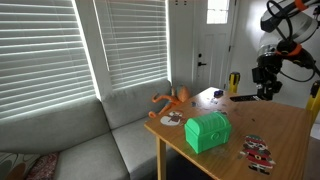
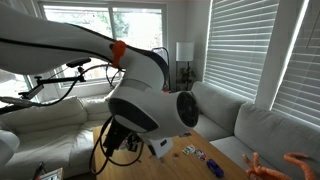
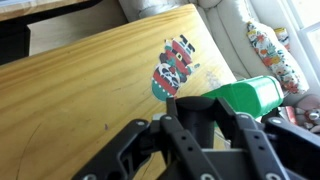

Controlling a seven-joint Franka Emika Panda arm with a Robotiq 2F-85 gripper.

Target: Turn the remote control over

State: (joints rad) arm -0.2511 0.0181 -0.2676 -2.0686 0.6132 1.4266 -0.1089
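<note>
The remote control (image 1: pixel 243 98) points out level from my gripper over the table, so next I tip my gripper until the remote control is upright with its end toward the wooden tabletop (image 1: pixel 251 119).
In the wrist view my gripper (image 3: pixel 195 97) is shut on a slim black bar, the remote control (image 3: pixel 195 118), which fills the gap between the two fingers. In an exterior view the gripper (image 1: pixel 267 92) hangs a little above the far end of the wooden table (image 1: pixel 290 130). A thin dark bar (image 1: pixel 244 97) sticks out beside it and looks like the remote. In the exterior view filled by the arm's white body, the gripper shows but the remote does not.
A green chest-shaped box (image 1: pixel 208 131) (image 3: pixel 245 97) stands near the table's front. Red-and-white patterned flat items (image 1: pixel 257 150) (image 3: pixel 173 65) lie beside it. An orange toy (image 1: pixel 172 100) lies at the table's sofa-side corner. A grey sofa (image 1: pixel 70 140) runs along the window.
</note>
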